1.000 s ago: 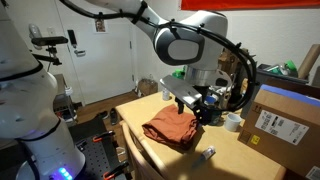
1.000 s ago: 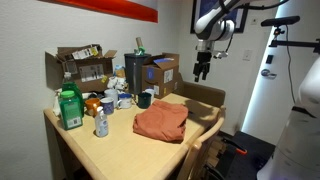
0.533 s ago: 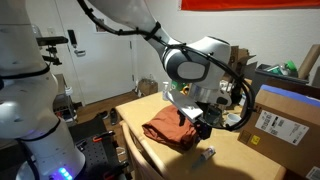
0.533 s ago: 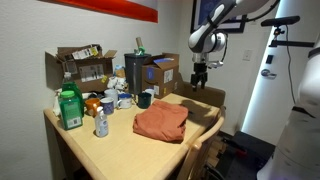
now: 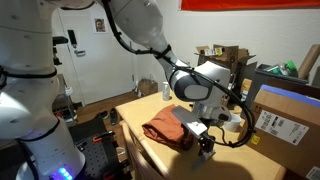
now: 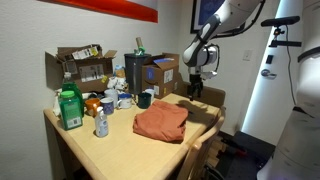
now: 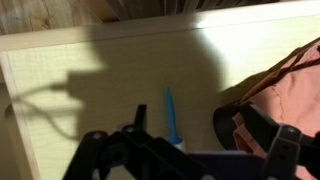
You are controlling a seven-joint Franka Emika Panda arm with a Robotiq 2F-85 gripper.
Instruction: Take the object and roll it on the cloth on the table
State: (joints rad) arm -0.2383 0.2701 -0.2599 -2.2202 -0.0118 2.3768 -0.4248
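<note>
The blue object (image 7: pixel 170 108) lies off the middle of the robot's open gripper, nearer one finger, so the robot should shift across to centre the gripper over its stem (image 7: pixel 173 128) before lowering.
An orange-red cloth (image 5: pixel 168 128) lies crumpled on the wooden table (image 5: pixel 240 160); it also shows in the other exterior view (image 6: pixel 160 122) and at the right of the wrist view (image 7: pixel 292 88). The object is a slim blue pen-like thing (image 7: pixel 170 117) lying on the bare table beside the cloth. My gripper (image 7: pixel 192 126) is open and still well above the table, its fingers above the blue object, not closed on it. In the exterior views the gripper (image 5: pixel 207 146) (image 6: pixel 196 90) hangs by the table edge next to the cloth and, in the first, the object shows just below it.
A cardboard box (image 5: pixel 287 120) and a white mug (image 5: pixel 232 122) stand close behind the gripper. At the table's other end are open boxes (image 6: pixel 82 67) (image 6: pixel 156 72), a green bottle (image 6: pixel 69 108), a spray bottle (image 6: pixel 101 122) and a dark mug (image 6: pixel 144 99).
The arm has come down from above the cloth towards the table beside it, bringing the open gripper above the blue object. The cloth has not moved.
</note>
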